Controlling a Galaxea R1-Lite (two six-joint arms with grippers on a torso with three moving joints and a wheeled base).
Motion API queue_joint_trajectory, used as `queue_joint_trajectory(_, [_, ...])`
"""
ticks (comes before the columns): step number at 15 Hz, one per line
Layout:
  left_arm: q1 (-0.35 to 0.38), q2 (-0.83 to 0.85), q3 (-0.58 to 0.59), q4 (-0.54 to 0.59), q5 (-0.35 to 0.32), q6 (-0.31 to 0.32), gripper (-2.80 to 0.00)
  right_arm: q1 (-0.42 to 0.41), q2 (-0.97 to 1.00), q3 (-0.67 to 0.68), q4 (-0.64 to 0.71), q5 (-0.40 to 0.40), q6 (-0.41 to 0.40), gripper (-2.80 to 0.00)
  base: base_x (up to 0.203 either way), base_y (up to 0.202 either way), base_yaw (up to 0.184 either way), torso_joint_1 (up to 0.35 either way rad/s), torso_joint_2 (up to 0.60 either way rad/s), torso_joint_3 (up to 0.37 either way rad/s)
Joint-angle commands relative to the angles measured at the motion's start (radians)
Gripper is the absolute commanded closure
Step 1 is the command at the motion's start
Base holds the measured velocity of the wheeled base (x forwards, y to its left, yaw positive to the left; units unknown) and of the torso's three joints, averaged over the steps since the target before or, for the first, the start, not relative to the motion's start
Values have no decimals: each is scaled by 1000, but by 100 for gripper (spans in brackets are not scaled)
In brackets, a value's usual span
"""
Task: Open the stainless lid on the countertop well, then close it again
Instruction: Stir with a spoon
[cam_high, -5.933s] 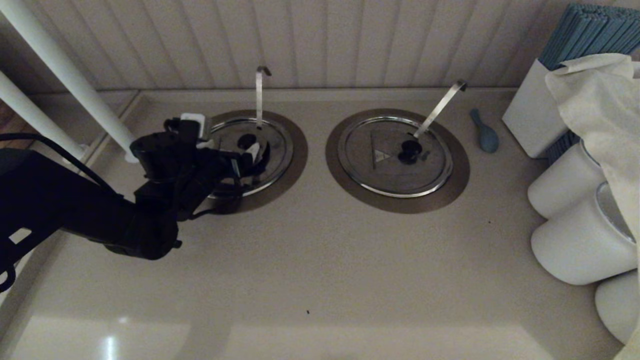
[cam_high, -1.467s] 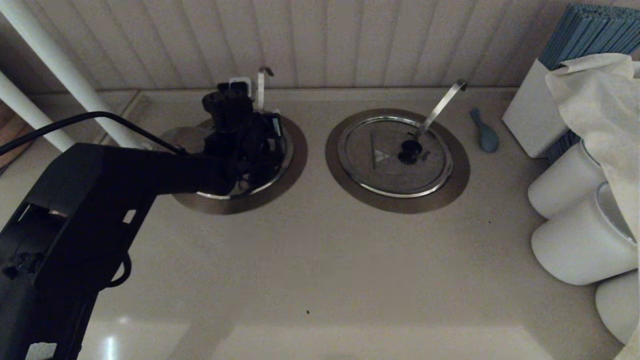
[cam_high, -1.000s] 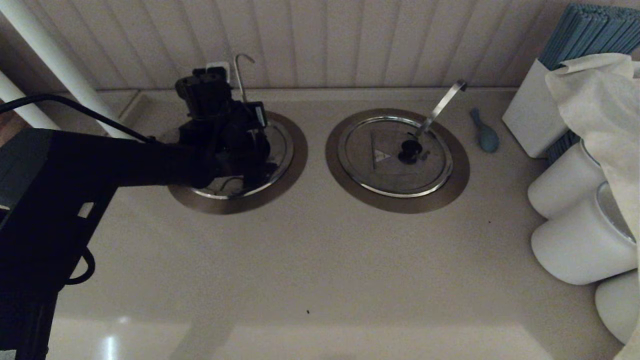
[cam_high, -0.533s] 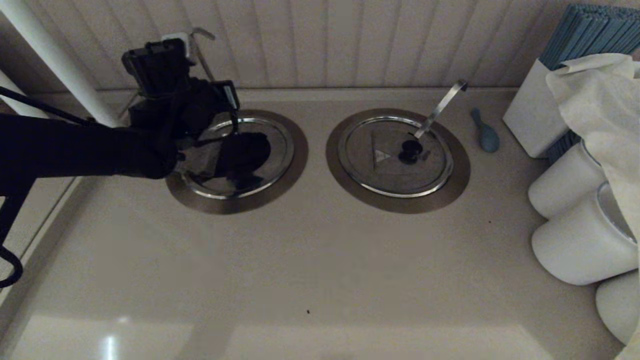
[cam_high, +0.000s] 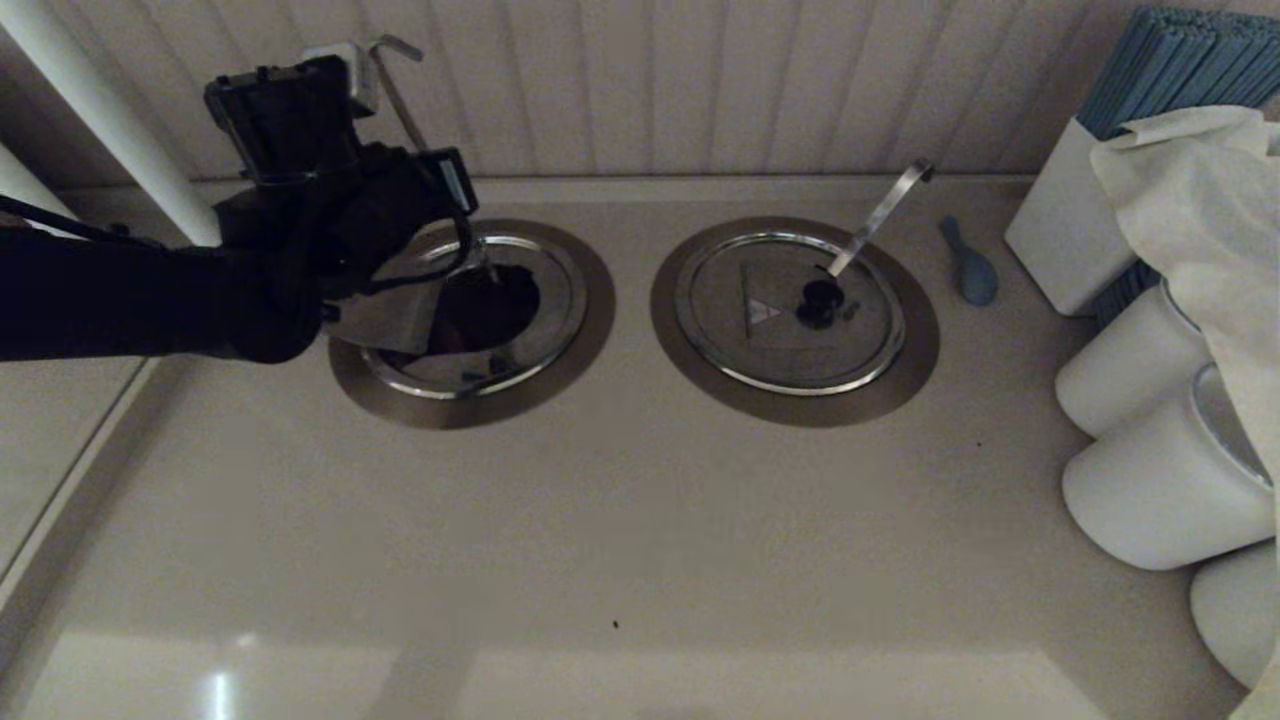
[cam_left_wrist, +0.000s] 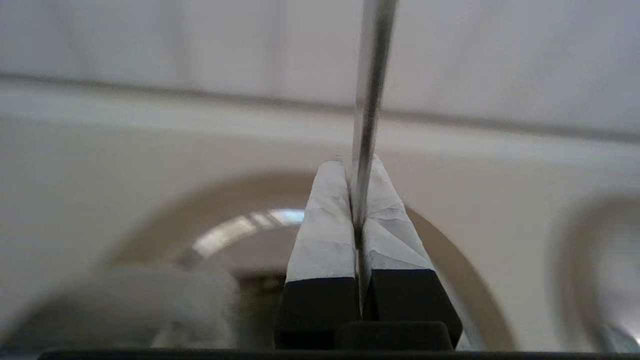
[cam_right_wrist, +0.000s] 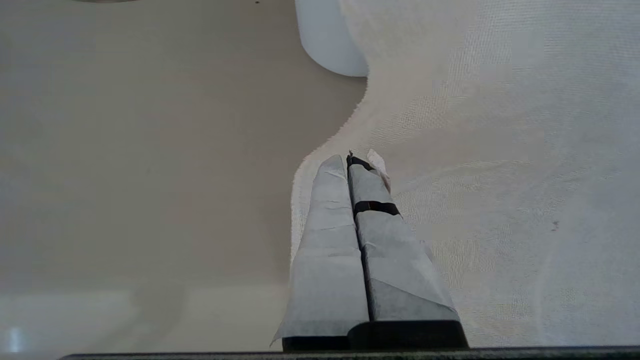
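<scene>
My left gripper should move the hooked rod (cam_high: 399, 98) back over the dark hollow (cam_high: 494, 310), away from the tipped-up lid, before closing the lid, because the rod leans towards the lid's side.
The stainless lid (cam_high: 385, 312) is tipped up on the left side of the countertop well (cam_high: 562, 300). The well's dark hollow (cam_high: 495, 300) is uncovered inside the shiny rim and brown-grey collar (cam_high: 590, 335). The thin hooked rod (cam_high: 400, 90) rises slanting from the hollow towards the wall. My left arm (cam_high: 300, 230) reaches over the well from the left. In the left wrist view my left gripper (cam_left_wrist: 357, 167) is shut on the rod (cam_left_wrist: 369, 90). The lid's knob is hidden by the arm. My right gripper (cam_right_wrist: 356, 160) is shut and empty, parked over a white cloth (cam_right_wrist: 500, 150).
The twin lid (cam_high: 780, 340) with its flat ladle handle (cam_high: 880, 215) lies closed to the right. A blue spoon (cam_high: 968, 265), a white box (cam_high: 1060, 235), white cylinders (cam_high: 1150, 490) and a draped cloth (cam_high: 1200, 200) crowd the right. A white pole (cam_high: 110, 120) stands at the back left.
My left gripper has risen and moved left and back with the rod pinched in it. The lid has tipped up off the well and the dark hollow now shows.
</scene>
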Motion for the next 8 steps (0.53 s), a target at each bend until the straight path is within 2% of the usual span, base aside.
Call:
queue_joint_trajectory(1, [-2, -64, 54, 0, -39, -11, 0, -1, 0, 0, -1, 0, 0, 0, 0, 0, 0, 0, 0, 0])
queue_joint_trajectory(5, [0, -95, 124, 12, -62, -27, 0, -1, 1, 0, -1, 0, 0, 0, 0, 0, 0, 0, 0, 0])
queue_joint_trajectory(8, [2, -120, 161, 55, -93, 14, 0, -1, 0, 0, -1, -2, 0, 0, 0, 0, 0, 0, 0, 0])
